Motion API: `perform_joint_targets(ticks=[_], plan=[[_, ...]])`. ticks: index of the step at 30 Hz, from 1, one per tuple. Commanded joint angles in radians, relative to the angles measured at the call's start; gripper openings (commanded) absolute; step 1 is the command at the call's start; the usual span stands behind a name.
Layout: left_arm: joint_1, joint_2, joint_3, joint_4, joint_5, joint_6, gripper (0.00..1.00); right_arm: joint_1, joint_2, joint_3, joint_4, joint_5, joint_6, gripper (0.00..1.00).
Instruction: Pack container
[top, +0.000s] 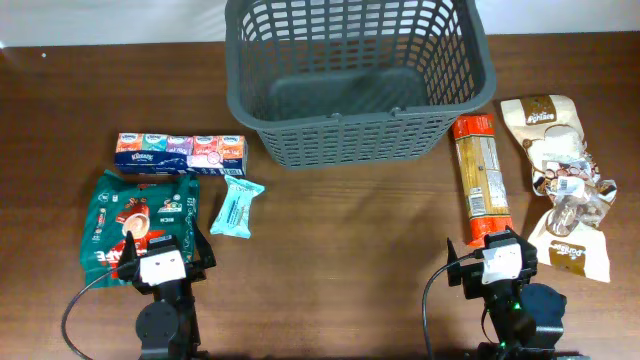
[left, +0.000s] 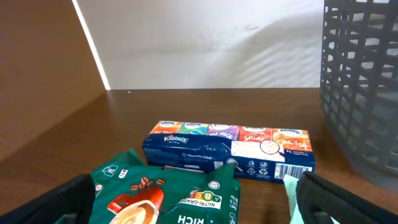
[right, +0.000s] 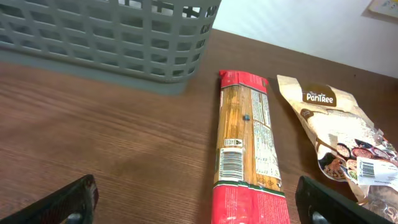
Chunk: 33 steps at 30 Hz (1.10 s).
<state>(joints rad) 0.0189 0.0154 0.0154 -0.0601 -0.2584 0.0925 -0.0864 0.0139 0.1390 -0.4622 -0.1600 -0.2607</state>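
My left gripper is pointing level over the near end of the green coffee bag (top: 107, 267), so I should move up and pinch its edge (top: 184, 204) by the snack bar from above.
The container, a dark grey lattice basket (top: 355, 80), stands at the back centre and is empty; its wall shows in the left wrist view (left: 367, 93) and the right wrist view (right: 106, 37). My left gripper (top: 160, 262) is open and empty at the front left, over the near end of a green coffee bag (top: 135, 215) (left: 168, 196). A Kleenex tissue multipack (top: 180, 152) (left: 230, 149) lies behind it. A light teal snack bar (top: 236, 207) lies to the right of the bag. My right gripper (top: 495, 262) is open and empty at the near end of a long spaghetti packet (top: 477, 180) (right: 245, 155).
Two beige PanTree snack bags (top: 545, 125) (top: 575, 235) lie at the right, one showing in the right wrist view (right: 336, 124). Bare brown table (top: 350, 240) lies between the two arms and in front of the basket.
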Motion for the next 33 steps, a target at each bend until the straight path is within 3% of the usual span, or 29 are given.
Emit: perform_joint_targets(ticks=[1,7,10,14,19,23,28,33], plan=[[-0.005,-0.008,-0.006,-0.001,0.026,-0.002,0.99,-0.008,-0.011,-0.008,0.003,-0.012,0.014,0.99],[-0.005,-0.008,-0.006,-0.009,0.115,-0.003,0.99,-0.008,-0.011,-0.008,0.004,-0.003,0.000,0.99],[-0.005,0.003,-0.002,-0.022,0.132,-0.063,0.99,-0.008,-0.011,-0.007,0.006,0.015,-0.023,0.99],[-0.005,0.061,0.051,-0.134,0.132,-0.184,0.99,-0.008,-0.011,-0.008,0.006,0.014,-0.023,0.99],[-0.005,0.204,0.179,-0.254,0.131,-0.187,0.99,-0.008,-0.011,-0.008,0.006,0.014,-0.023,0.99],[-0.002,0.390,0.370,-0.289,0.119,-0.185,0.99,-0.008,-0.011,-0.007,0.020,0.002,-0.009,0.99],[0.018,0.695,0.689,-0.379,0.105,-0.116,0.99,-0.008,-0.010,0.026,0.044,-0.147,0.154,0.99],[0.086,0.975,1.038,-0.528,0.147,-0.069,0.99,-0.008,0.028,0.151,0.030,-0.161,0.244,0.99]])
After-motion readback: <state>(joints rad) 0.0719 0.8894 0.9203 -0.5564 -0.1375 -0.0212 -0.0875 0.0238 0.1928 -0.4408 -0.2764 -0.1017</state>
